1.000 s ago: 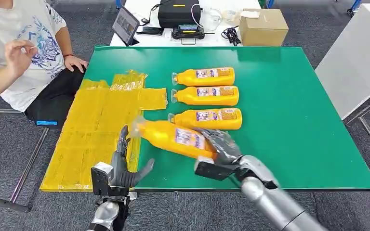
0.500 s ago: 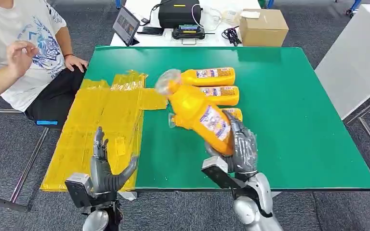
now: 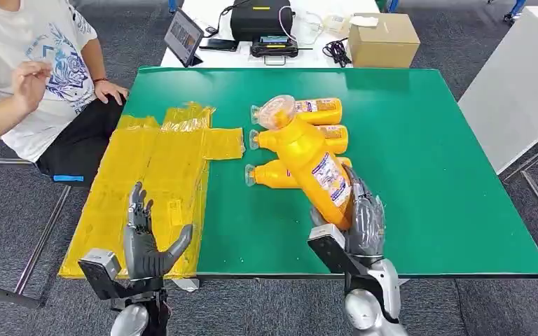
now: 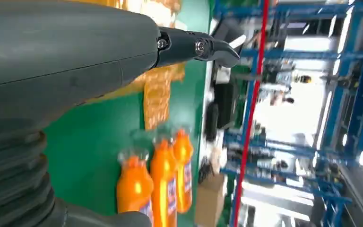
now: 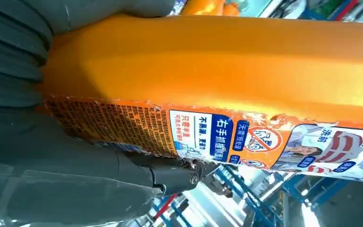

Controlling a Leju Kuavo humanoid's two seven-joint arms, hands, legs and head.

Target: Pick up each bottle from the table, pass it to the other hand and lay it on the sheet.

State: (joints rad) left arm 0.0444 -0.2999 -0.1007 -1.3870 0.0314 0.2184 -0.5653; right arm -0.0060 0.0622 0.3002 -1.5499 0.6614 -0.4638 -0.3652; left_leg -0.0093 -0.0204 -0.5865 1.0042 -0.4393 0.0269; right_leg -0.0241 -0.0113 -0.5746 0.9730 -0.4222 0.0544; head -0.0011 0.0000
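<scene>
The orange bottle (image 3: pixel 307 155) has its small-print back label (image 3: pixel 331 180) showing, so a bright front label should come up when I turn the bottle over.
My right hand (image 3: pixel 361 218) grips an orange bottle (image 3: pixel 313 162) by its base and holds it above the green table (image 3: pixel 420 175), cap tilted up and away; the same bottle's label (image 5: pixel 246 137) shows close up in the right wrist view. Three more orange bottles lie in a row behind it: the far one (image 3: pixel 316 109), the middle one (image 3: pixel 333 136) and the near one (image 3: pixel 273 174), partly hidden by the held bottle. The yellow sheet (image 3: pixel 147 182) covers the table's left side. My left hand (image 3: pixel 146 248) is open, fingers spread, over the sheet's near edge. The row of bottles (image 4: pixel 163 182) shows in the left wrist view.
A person in a white T-shirt (image 3: pixel 31 63) sits at the table's far left, one hand raised, the other near the table corner. Behind the table stand a tablet (image 3: pixel 182 36), a black case (image 3: pixel 260 19) and a cardboard box (image 3: pixel 382 38).
My right hand has lifted the bottle off the table and swung it upright-ish, cap now pointing away. My left hand has drawn back toward me and to the left, still open.
</scene>
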